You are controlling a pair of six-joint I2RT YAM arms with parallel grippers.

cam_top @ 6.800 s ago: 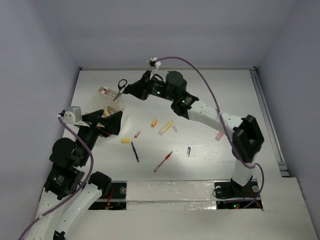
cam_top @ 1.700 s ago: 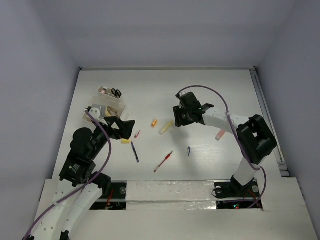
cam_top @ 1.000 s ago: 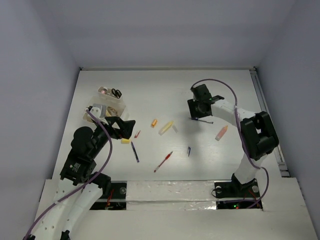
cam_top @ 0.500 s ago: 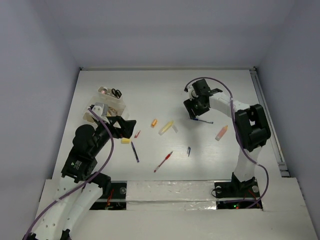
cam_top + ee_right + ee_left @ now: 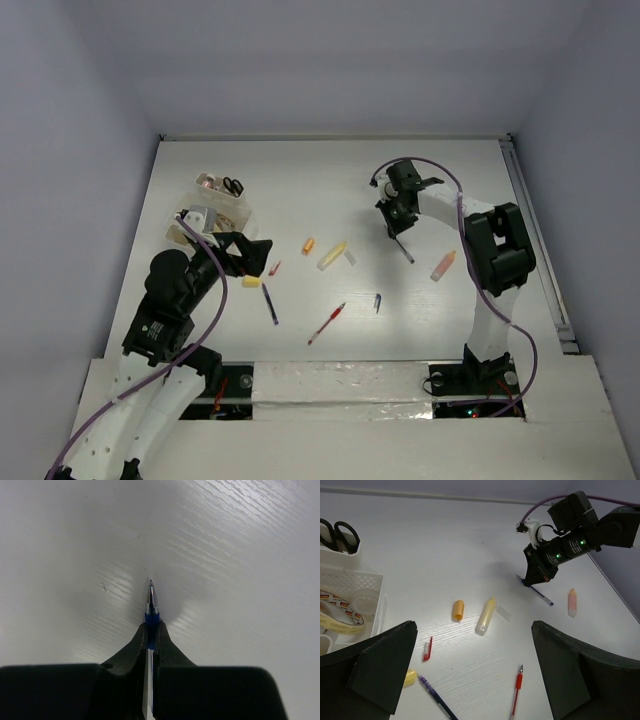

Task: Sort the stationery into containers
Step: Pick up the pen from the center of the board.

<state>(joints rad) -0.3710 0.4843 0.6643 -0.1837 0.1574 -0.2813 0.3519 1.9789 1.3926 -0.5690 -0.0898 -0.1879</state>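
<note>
The robot's right gripper has the blue pen near its uncapped silver tip [image 5: 151,596], so next the left gripper grasps the pen's clear body [image 5: 406,252] to free the right gripper to get the pen's cap.
My right gripper [image 5: 397,226] is shut on a blue pen [image 5: 151,602], whose silver tip pokes out ahead of the shut fingertips just above the white table. The pen [image 5: 404,248] trails toward the near side; it also shows in the left wrist view [image 5: 538,591]. The clear compartment box [image 5: 236,214] stands at the far left with black-handled scissors [image 5: 337,532] and a tape roll [image 5: 340,621] inside. My left gripper [image 5: 475,680] is open and empty, held above the loose items to the right of the box.
Loose on the table lie an orange cap [image 5: 458,610], a beige tube [image 5: 485,616], a red clip [image 5: 427,648], a yellow bit [image 5: 410,676], a dark pen [image 5: 435,697], a red pen [image 5: 516,695], a pink tube [image 5: 572,603] and a small blue piece [image 5: 377,301].
My right gripper left the scissors in the box, crossed to the right and closed on the blue pen, which has now turned in its grip. My left arm came down lower beside the box.
</note>
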